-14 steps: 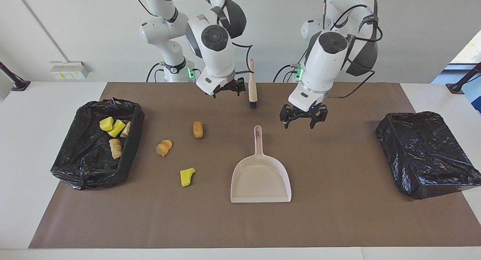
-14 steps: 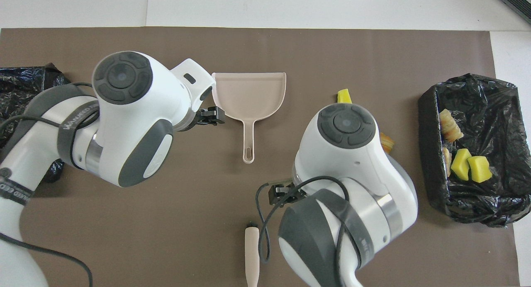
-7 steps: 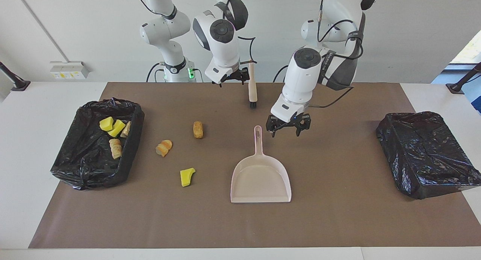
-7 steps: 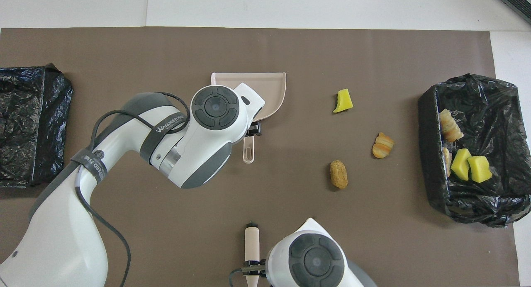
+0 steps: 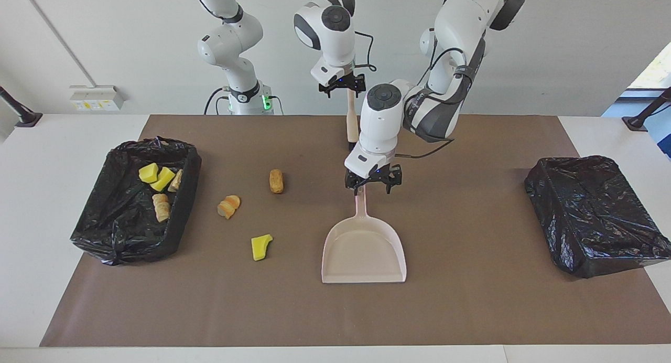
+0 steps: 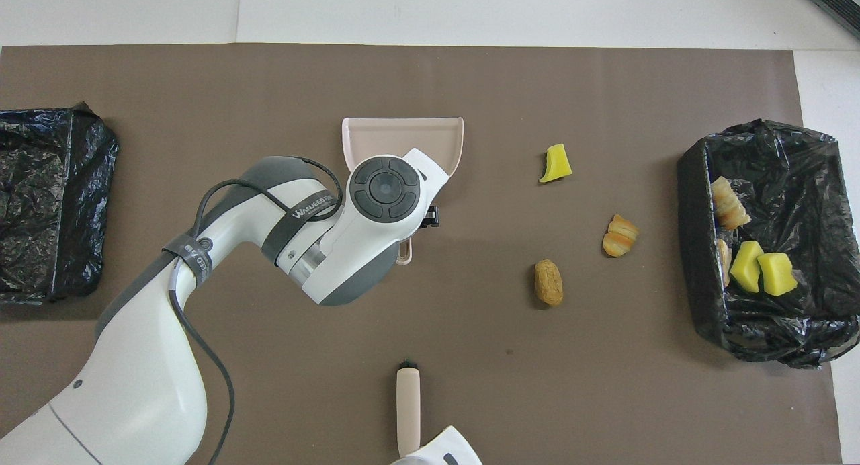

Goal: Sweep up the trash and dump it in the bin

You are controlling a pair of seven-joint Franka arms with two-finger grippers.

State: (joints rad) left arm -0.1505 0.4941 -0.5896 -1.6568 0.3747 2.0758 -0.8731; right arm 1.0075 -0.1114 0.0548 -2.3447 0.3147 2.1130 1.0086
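Note:
I should use my left gripper to swing the dustpan by its handle (image 5: 361, 205) until the pink dustpan's opening (image 5: 364, 278) faces the loose trash, because the opening points past the trash now.
Loose trash lies on the brown mat: a yellow wedge (image 5: 260, 246) (image 6: 555, 164), a striped croissant piece (image 5: 228, 206) (image 6: 619, 235) and a brown roll (image 5: 276, 180) (image 6: 549, 282). The black bin (image 5: 115, 216) (image 6: 793, 169) at the right arm's end holds several more bits. My left gripper (image 5: 372, 187) is open and low over the handle (image 5: 360, 203) of the pink dustpan (image 5: 364, 253) (image 6: 403, 136), with a finger on each side of it. My right gripper (image 5: 343, 87) is open above the handle end of the brush (image 5: 352, 123) (image 6: 408, 411).
A second black bin (image 5: 592, 211) (image 6: 40, 203), with nothing showing in it, stands at the left arm's end. The brush lies between the dustpan and the robots. White table (image 5: 42, 158) borders the mat on all sides but the robots' side.
My left gripper swung toward the table's middle and came down over the dustpan handle. My right gripper drew back toward its base and came down over the brush's handle end. Both stayed open.

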